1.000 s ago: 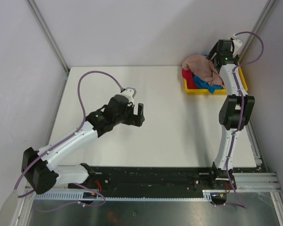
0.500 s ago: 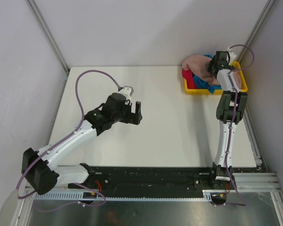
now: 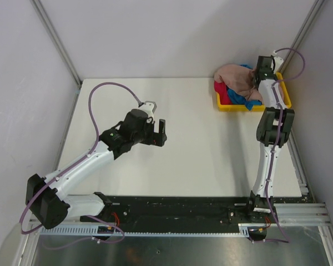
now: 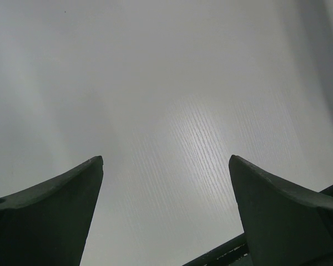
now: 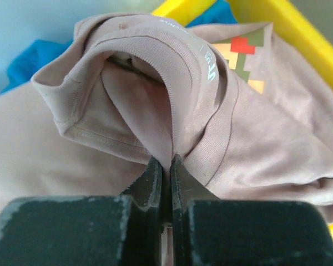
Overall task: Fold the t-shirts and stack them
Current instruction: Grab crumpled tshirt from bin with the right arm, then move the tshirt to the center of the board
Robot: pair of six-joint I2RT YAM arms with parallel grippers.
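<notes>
My right gripper's fingers are closed on the pink t-shirt alone (image 5: 171, 136). My right gripper should keep lifting the t-shirt up from the tray and let it go over the open table middle (image 3: 186, 124).
A dusty pink t-shirt (image 3: 237, 79) lies crumpled on top of a blue one (image 3: 247, 102) and a red one (image 3: 223, 94) in the yellow tray (image 3: 233, 107) at the table's far right. My right gripper (image 5: 166, 159) is shut on a pinched fold of the pink t-shirt (image 5: 255, 133) close to its collar. Blue cloth (image 5: 30, 58) shows behind the pink shirt. My left gripper (image 3: 163, 133) hovers open over the bare table, left of centre, with nothing between its fingers (image 4: 50, 205).
The yellow tray's rim (image 5: 299, 33) runs close to the right of the grip. White walls close in the table at the back and both sides. The right arm (image 3: 273, 127) stands along the table's right edge.
My right gripper went down into the tray and closed on the pink t-shirt. The left arm shifted a little toward the back left.
</notes>
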